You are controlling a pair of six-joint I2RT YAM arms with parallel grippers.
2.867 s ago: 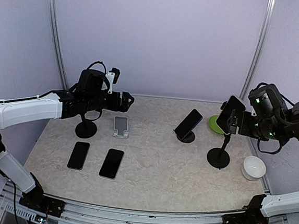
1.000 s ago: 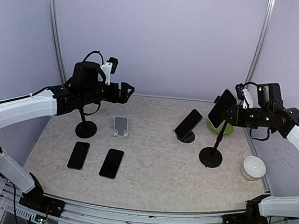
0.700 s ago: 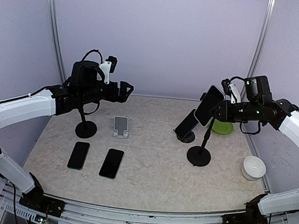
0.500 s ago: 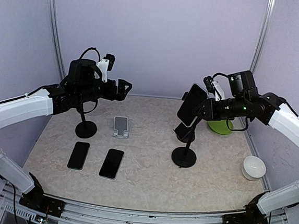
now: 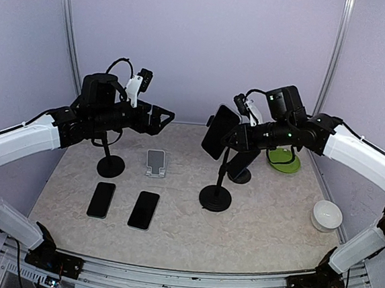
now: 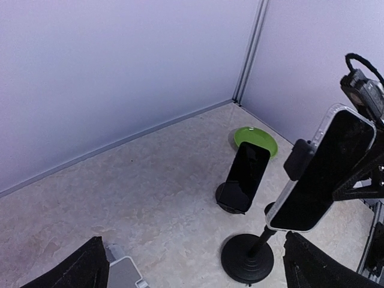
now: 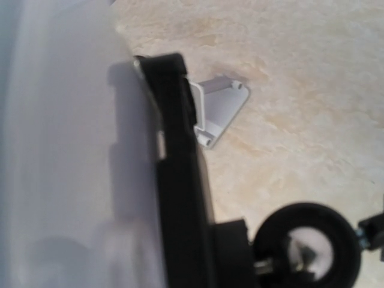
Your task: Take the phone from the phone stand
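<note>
The phone's lower end is free below the clamp, so the left gripper keeps moving toward it, open, and closes once its fingers are on either side of the phone's edges.
A black phone in a clear case sits clamped at the top of a black pole phone stand, near the middle of the table. My right gripper is shut on the phone from its right side, at the clamp. In the right wrist view the phone's edge fills the left half, with the stand's round base below; my own fingers are hidden there. My left gripper hovers open to the phone's left, with nothing in it. The left wrist view shows the phone and its stand ahead to the right.
A second phone leans on a low round stand behind, with a green plate beyond it. A white bowl sits at the right. Two phones lie flat at the left, near a grey stand and an empty black stand.
My right arm has carried the stand with its phone leftward, from the right side to the middle of the table. The left arm has risen slightly, still open.
</note>
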